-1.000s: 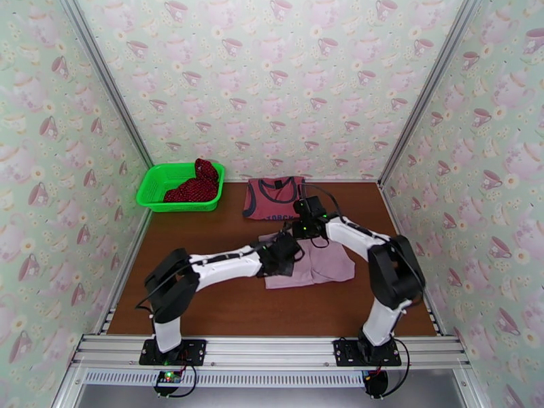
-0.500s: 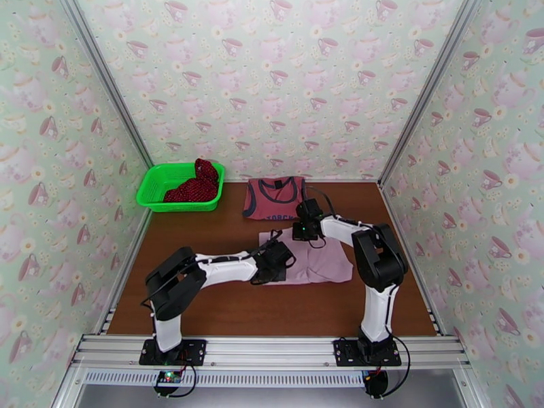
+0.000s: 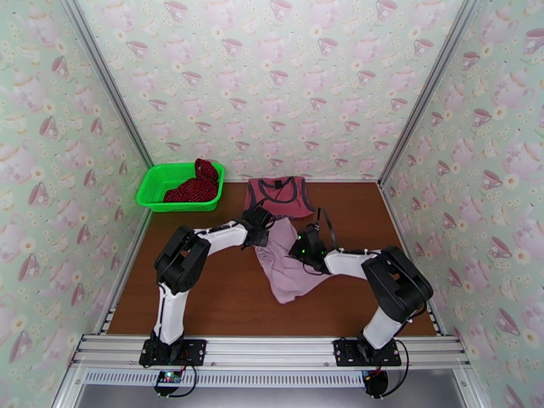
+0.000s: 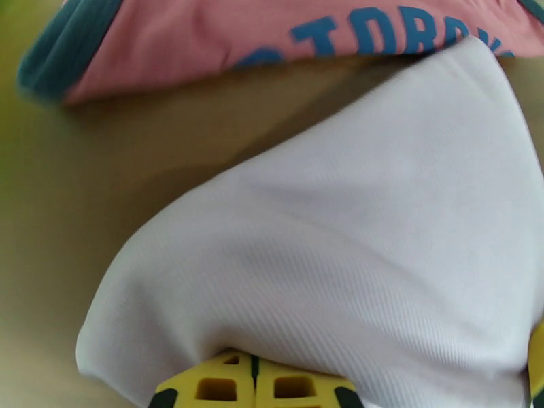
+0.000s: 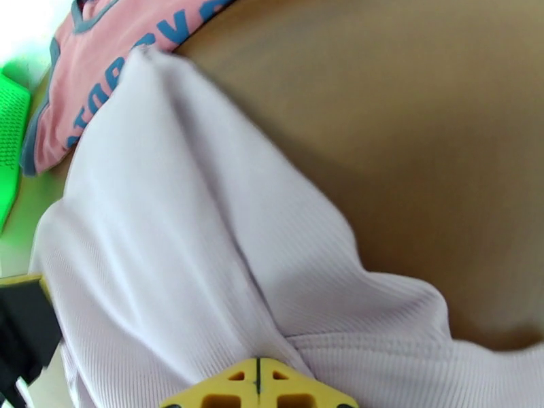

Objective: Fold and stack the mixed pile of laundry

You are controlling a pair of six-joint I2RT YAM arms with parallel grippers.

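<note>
The mauve-pink piece lies at a slant with its far corner against the tank top, so the robot's right gripper should straighten the piece's far end while the left gripper takes its near corner.
The pale mauve-pink piece (image 3: 285,263) hangs bunched over mid-table, with both grippers shut on it. My left gripper (image 3: 260,226) pinches its upper left part. My right gripper (image 3: 304,249) pinches its right side. Up close the fabric (image 4: 353,239) drapes over my left fingertips (image 4: 224,383), and the same cloth (image 5: 197,266) spills over my right fingertips (image 5: 258,385). The dusty-red tank top (image 3: 277,196) lies flat behind it, its chest text showing (image 4: 381,32) (image 5: 115,90). The dark-red white-dotted cloth (image 3: 197,185) is heaped in the green basket (image 3: 158,198).
The basket sits in the back left corner against the wallpapered wall. Bare brown tabletop (image 3: 204,294) stretches along the near side and to the right of the garments.
The left gripper swung from the piece's near left edge up toward the tank top, and the right gripper came nearer. The mauve-pink piece went from lying flat to lifted and bunched.
</note>
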